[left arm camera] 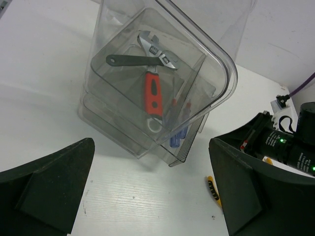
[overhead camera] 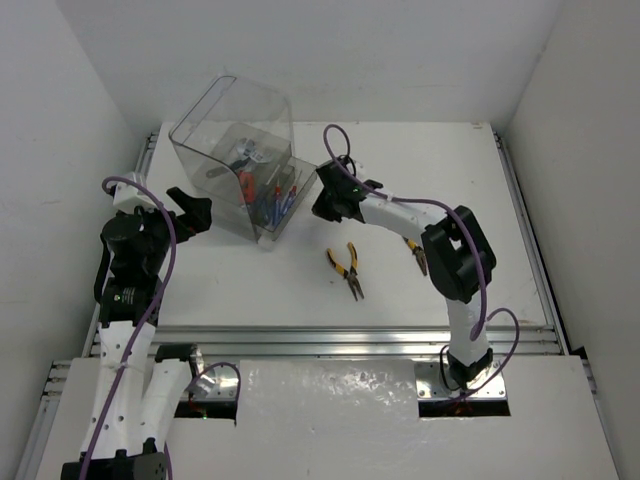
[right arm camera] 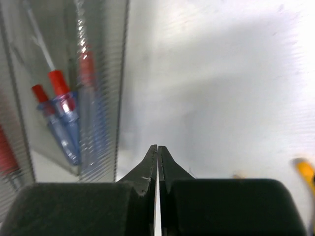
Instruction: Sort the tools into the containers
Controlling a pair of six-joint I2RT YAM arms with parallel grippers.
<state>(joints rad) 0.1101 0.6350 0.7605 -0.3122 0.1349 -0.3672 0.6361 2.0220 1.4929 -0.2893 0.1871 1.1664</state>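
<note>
My right gripper is to push the container's drawer with the screwdrivers [overhead camera: 291, 203] shut, because it sticks out. Then it should pull out another drawer for the yellow-handled pliers.
The clear smoky container [overhead camera: 232, 150] stands tilted at the back left of the table. Inside it the left wrist view shows a red-handled adjustable wrench [left arm camera: 153, 93], a black-handled wrench [left arm camera: 129, 60] and blue screwdrivers [left arm camera: 177, 136]. My left gripper [overhead camera: 192, 212] is open just left of the container, with nothing between its fingers [left arm camera: 54, 187]. My right gripper [overhead camera: 323, 192] is shut on nothing beside the container's right wall. Its closed tips [right arm camera: 157, 147] hover over bare table, next to the red-and-blue screwdrivers [right arm camera: 61, 115] seen through the wall. Yellow-handled pliers [overhead camera: 346, 269] lie on the table.
A second pair of yellow-handled pliers [overhead camera: 417, 255] lies partly under my right arm. One yellow pliers handle [left arm camera: 212, 189] shows by the left gripper's right finger. White walls close in the table on three sides, and a metal rail [overhead camera: 330, 340] runs along the near edge.
</note>
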